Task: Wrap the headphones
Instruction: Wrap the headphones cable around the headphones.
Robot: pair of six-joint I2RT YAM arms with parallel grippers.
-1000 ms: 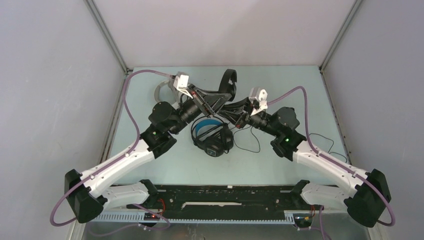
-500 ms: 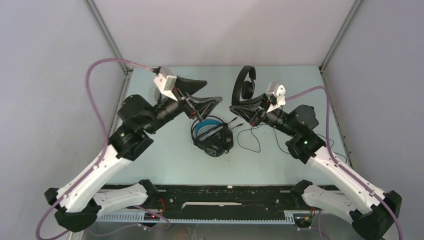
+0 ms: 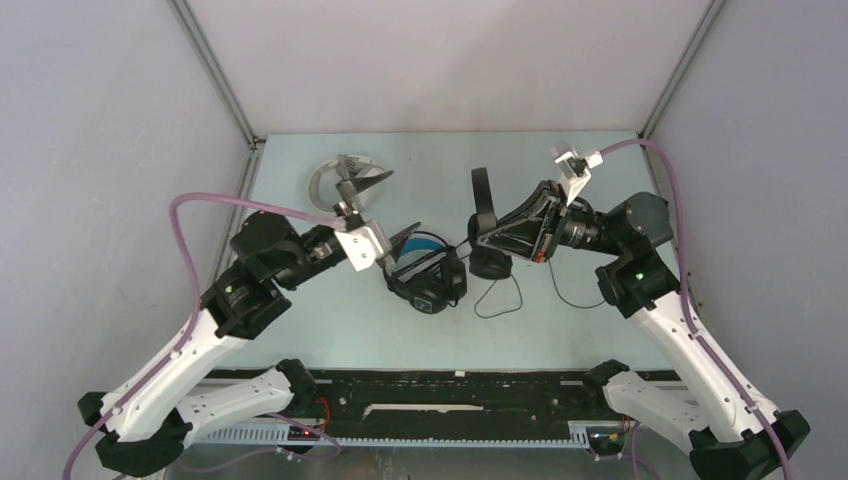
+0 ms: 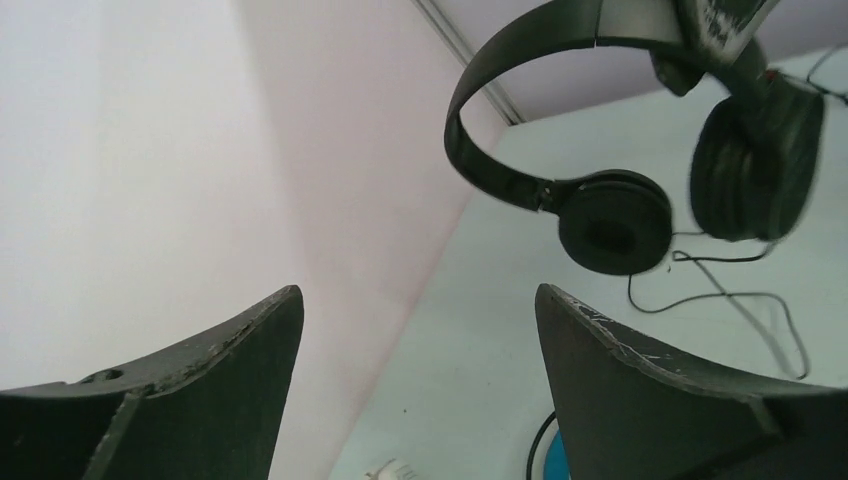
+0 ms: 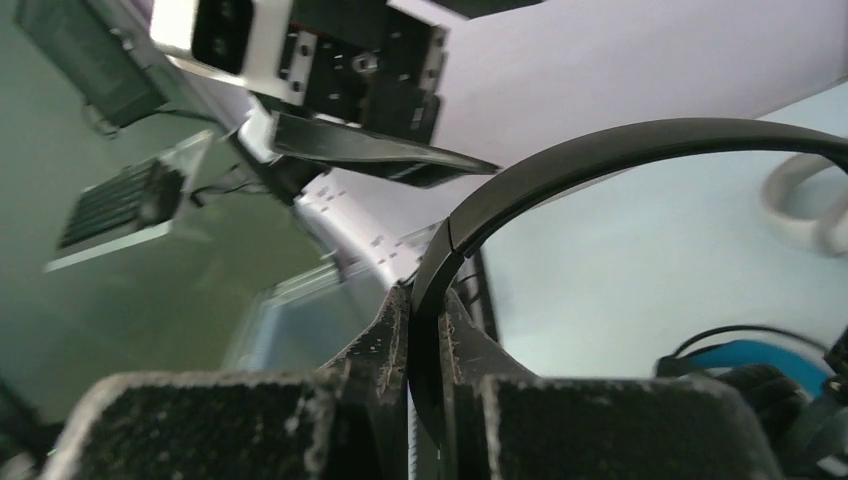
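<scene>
The robot's right gripper holds the slim all-black headphones by their headband while the cable (image 3: 498, 316) trails loose, so next the left gripper takes the headband (image 3: 482, 188) to free the right gripper.
My right gripper (image 3: 479, 236) is shut on the headband of the slim all-black headphones (image 3: 486, 215) and holds them above the table. Their thin cable (image 3: 500, 297) trails down onto the table. In the right wrist view the band (image 5: 600, 150) is pinched between my fingers (image 5: 385, 335). My left gripper (image 3: 385, 207) stands open and empty to their left; its wrist view shows the hanging headphones (image 4: 612, 220) ahead. The black headphones with blue lining (image 3: 425, 277) lie at the table's centre. The white-grey headphones (image 3: 322, 186) lie at the back left, partly hidden by a left finger.
Grey enclosure walls and metal frame posts (image 3: 212, 75) surround the pale green table (image 3: 560, 330). A loose black cable (image 3: 650, 285) runs toward the right edge. A black rail (image 3: 450, 385) crosses the near edge between the arm bases.
My left gripper opened, let go of the slim black headphones and drew back left and slightly up. My right arm carried them rightward and turned them upright.
</scene>
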